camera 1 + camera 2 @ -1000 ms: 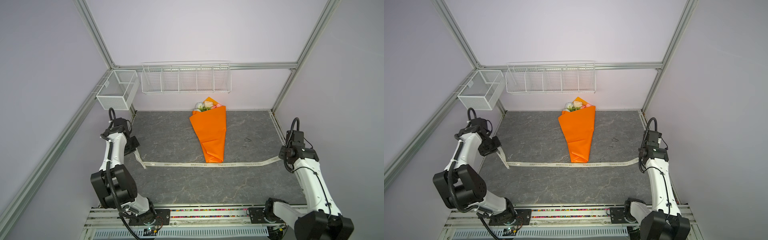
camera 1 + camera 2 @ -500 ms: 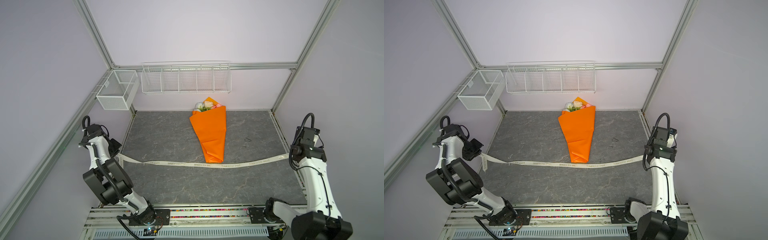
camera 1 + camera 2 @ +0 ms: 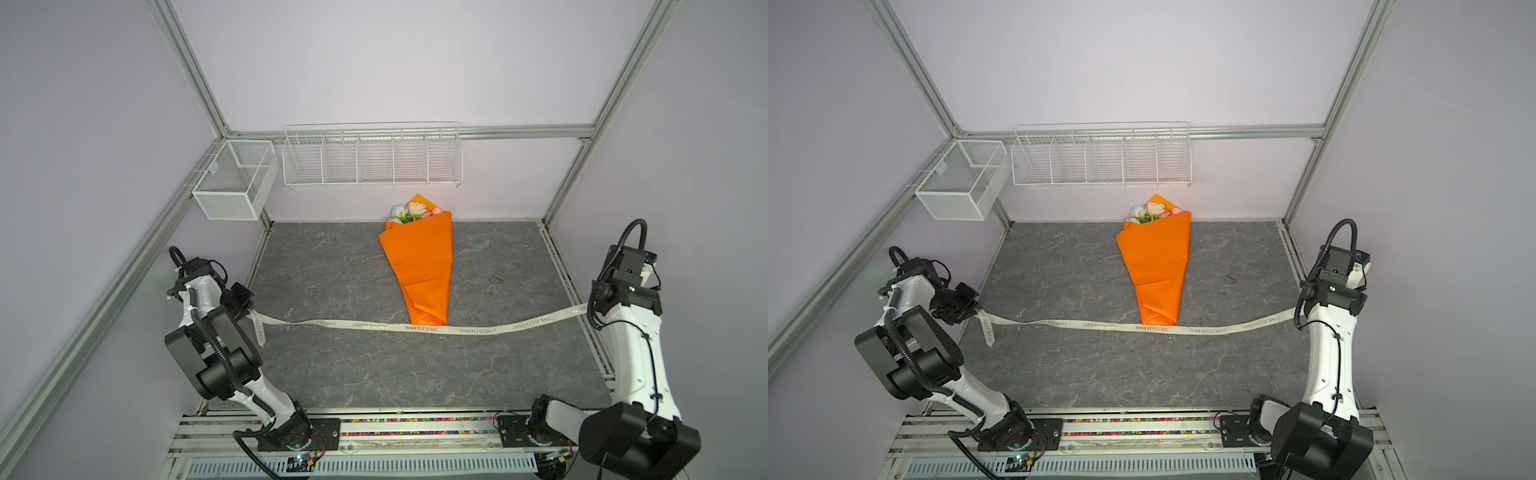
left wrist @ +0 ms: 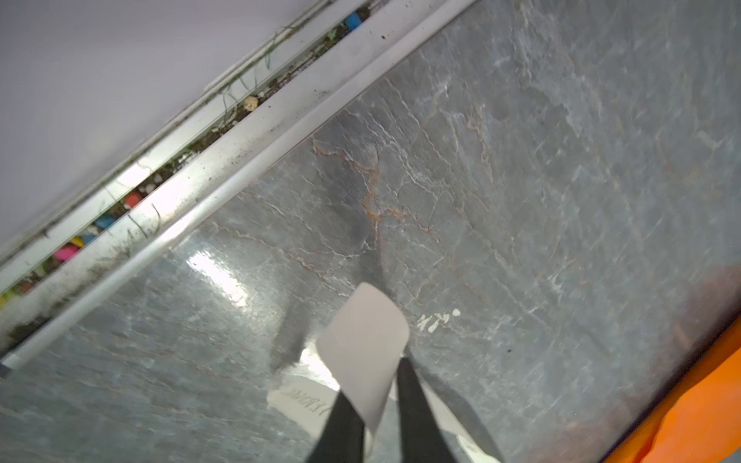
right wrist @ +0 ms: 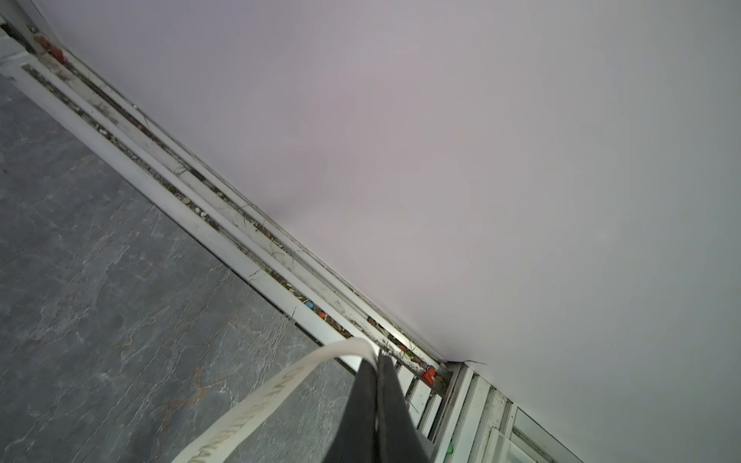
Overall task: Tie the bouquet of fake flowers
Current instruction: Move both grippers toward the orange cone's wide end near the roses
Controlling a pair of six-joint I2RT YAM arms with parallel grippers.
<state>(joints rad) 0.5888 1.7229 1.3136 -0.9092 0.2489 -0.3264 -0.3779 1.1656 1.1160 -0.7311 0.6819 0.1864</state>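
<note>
The ribbon is at the cone's narrow end (image 3: pixel 429 326), so the robot's left gripper and right gripper should grip the cone's sides (image 3: pixel 449 252) and pull the bouquet over the ribbon.
The bouquet of fake flowers (image 3: pixel 419 266) (image 3: pixel 1156 266) lies mid-table in an orange paper cone, blooms toward the back wall. A cream lettered ribbon (image 3: pixel 374 326) (image 3: pixel 1100 325) stretches across the table at the cone's narrow end. My left gripper (image 3: pixel 249 309) (image 3: pixel 974 309) (image 4: pixel 375 381) is at the ribbon's left end. Its jaws stand slightly apart, with the ribbon (image 4: pixel 363 336) between them against one finger. My right gripper (image 3: pixel 588 307) (image 3: pixel 1296 313) (image 5: pixel 379 356) is shut on the ribbon (image 5: pixel 280 385) at the right table edge.
A long white wire rack (image 3: pixel 372 160) hangs on the back wall and a wire basket (image 3: pixel 235 183) on the left frame. Metal rails (image 4: pixel 224 160) (image 5: pixel 248 248) border the table on both sides. The cone's orange paper (image 4: pixel 701 421) shows in the left wrist view.
Both arms drew the ribbon outward. The left gripper has since come back toward the table edge and its jaws have parted. The ribbon now sags lower on the left.
</note>
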